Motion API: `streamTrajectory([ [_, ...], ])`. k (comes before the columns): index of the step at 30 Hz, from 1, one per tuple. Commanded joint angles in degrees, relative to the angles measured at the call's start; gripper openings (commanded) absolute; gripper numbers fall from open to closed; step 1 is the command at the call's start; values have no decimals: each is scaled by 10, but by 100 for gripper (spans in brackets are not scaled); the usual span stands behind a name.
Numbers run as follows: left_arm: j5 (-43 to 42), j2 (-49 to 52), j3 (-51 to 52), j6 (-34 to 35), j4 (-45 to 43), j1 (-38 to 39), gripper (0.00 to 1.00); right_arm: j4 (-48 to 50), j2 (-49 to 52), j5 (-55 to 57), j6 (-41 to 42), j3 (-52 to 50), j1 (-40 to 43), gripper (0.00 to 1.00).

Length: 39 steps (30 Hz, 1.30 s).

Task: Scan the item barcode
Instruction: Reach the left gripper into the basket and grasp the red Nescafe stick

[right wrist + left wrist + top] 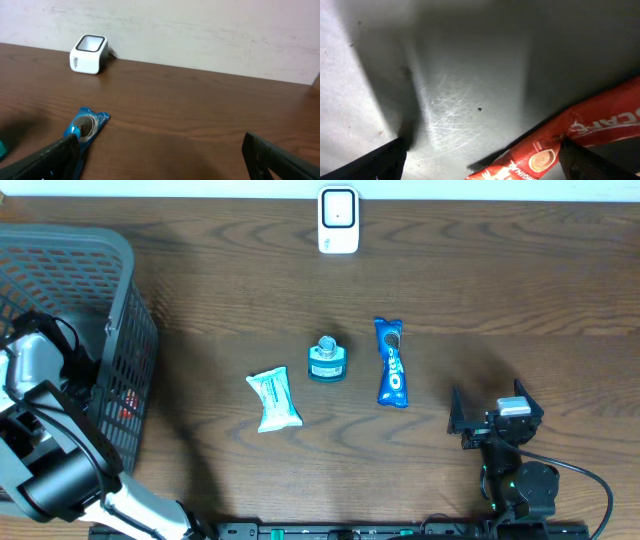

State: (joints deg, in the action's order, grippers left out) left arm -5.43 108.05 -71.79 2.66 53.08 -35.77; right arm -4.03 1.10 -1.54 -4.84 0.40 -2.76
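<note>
My left gripper has one finger over the slanted red coffee-stick packet, so I should lift clear and centre the fingers above the packet (592, 120) before they close.
My left gripper (482, 146) is down inside the grey basket (70, 270) and stands open over its scratched floor. A red coffee-stick packet (555, 145) lies flat there, its middle against my right-hand finger (590, 162); nothing is held. The packet shows as a red spot (126, 406) through the mesh in the overhead view. My right gripper (487, 396) rests open near the table's front right edge, also empty (161, 141). A blue Oreo pack (392, 362) lies just to its left (86, 126). The white scanner (338, 220) stands at the table's back edge (88, 54).
A teal round container (327, 360) and a white-and-green snack packet (273, 400) lie mid-table on the dark wood. The basket's tall mesh walls (135, 370) surround my left arm. A pale wall (200, 30) runs behind the table.
</note>
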Motion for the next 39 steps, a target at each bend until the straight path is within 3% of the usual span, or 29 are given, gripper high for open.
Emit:
streamTrajectory([
  [1,140,32,32,78,-2,0,95,-2,0,1,-4,-1,-3,99],
  [9,266,32,32,221,30,-4,95,-3,0,1,-4,-1,-3,99],
  [15,256,31,32,242,34,-16,95,-2,0,1,-4,-1,-3,99],
  [20,202,23,15,206,32,-15,100,-2,0,1,-4,-1,-3,99],
  [30,69,7,3,110,1,-14,98,-2,0,1,-4,-1,-3,99],
  [36,101,-14,1,131,3,-14,98,-2,0,1,-4,-1,-3,99],
  [39,106,-71,0,135,3,-14,98,-2,0,1,-4,-1,-3,99],
])
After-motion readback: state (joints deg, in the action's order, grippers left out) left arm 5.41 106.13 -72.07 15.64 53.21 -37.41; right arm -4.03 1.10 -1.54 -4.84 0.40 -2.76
